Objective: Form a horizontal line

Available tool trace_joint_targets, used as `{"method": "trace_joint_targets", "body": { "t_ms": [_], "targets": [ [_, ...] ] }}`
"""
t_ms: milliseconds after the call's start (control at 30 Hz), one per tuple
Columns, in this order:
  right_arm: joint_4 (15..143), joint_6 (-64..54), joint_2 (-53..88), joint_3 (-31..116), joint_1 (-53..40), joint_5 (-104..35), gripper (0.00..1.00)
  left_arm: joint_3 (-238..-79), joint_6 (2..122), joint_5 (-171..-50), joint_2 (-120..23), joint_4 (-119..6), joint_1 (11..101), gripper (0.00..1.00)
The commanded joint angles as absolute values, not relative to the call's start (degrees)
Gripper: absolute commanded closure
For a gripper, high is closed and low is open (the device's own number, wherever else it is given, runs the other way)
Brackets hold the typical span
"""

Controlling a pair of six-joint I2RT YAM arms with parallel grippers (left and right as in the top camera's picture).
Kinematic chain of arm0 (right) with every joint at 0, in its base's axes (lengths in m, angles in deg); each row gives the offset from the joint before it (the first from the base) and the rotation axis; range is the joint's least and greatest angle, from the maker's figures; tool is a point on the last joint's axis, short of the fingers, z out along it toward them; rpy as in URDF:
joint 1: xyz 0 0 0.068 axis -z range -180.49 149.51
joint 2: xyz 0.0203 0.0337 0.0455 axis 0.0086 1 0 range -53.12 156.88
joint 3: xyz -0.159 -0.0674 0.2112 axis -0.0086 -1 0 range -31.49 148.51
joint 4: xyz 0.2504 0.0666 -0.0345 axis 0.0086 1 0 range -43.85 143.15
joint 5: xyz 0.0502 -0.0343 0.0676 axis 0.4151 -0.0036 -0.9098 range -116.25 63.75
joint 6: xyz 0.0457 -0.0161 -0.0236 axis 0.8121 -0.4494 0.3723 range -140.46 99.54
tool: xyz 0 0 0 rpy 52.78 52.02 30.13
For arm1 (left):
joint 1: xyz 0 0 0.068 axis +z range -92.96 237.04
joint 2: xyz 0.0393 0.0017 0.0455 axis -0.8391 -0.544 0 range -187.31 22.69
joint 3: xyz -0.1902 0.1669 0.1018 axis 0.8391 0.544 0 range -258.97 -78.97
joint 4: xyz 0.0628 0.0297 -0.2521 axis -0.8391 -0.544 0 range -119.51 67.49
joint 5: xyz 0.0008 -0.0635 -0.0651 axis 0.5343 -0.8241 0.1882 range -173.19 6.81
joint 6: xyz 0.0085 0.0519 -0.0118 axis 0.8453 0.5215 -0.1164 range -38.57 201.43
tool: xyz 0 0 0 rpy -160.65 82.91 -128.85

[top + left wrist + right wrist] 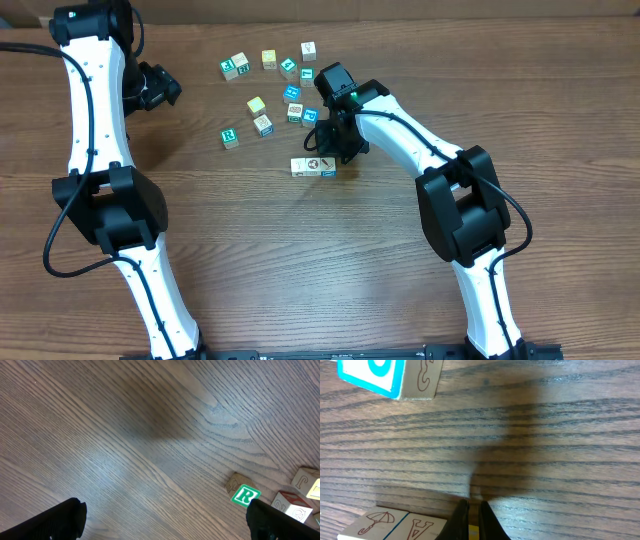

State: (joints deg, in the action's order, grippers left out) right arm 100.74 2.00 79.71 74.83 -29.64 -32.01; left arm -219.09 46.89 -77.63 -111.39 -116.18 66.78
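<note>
The end cube's yellow side (473,532) is even with the A cube, so my right gripper should move away and push on the row from its outer end (337,169).
The horizontal line (313,166) is a short row of touching cubes on the table, white-tan faces with one darker cube at its right end. In the right wrist view I see its umbrella cube (375,522) and its letter A cube (422,530) side by side. My right gripper (337,150) hangs just behind the row's right end; its fingers (474,520) are pressed almost together, right of the A cube, with a yellow sliver between them. My left gripper (160,88) is far to the left, open and empty (165,515).
Several loose cubes lie scattered behind the row, among them a green R cube (230,136) (245,495), a tan cube (262,124) and a blue-faced cube (310,116) (375,375). Two more cubes (300,495) lie right of the R cube.
</note>
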Motion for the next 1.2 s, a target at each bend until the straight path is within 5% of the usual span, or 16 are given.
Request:
{"method": "trace_joint_targets", "body": {
  "t_ms": [0,367,833,1167],
  "targets": [
    [100.59,1.98,80.15,74.59,-29.79,-32.43,0.96,-218.93,46.71,-77.50,-111.04,-116.29,66.39,0.00],
    [96.26,3.59,80.15,74.59,-28.24,-24.34,0.91,-218.96,46.71,-77.50,-111.04,-116.29,66.39,0.00],
    [110.95,5.21,80.15,74.59,-27.13,-30.88,0.92,-218.96,46.71,-77.50,-111.04,-116.29,66.39,0.00],
    [109.31,5.21,80.15,74.59,-30.01,-32.32,0.92,-218.93,46.71,-77.50,-111.04,-116.29,66.39,0.00]
  ]
}}
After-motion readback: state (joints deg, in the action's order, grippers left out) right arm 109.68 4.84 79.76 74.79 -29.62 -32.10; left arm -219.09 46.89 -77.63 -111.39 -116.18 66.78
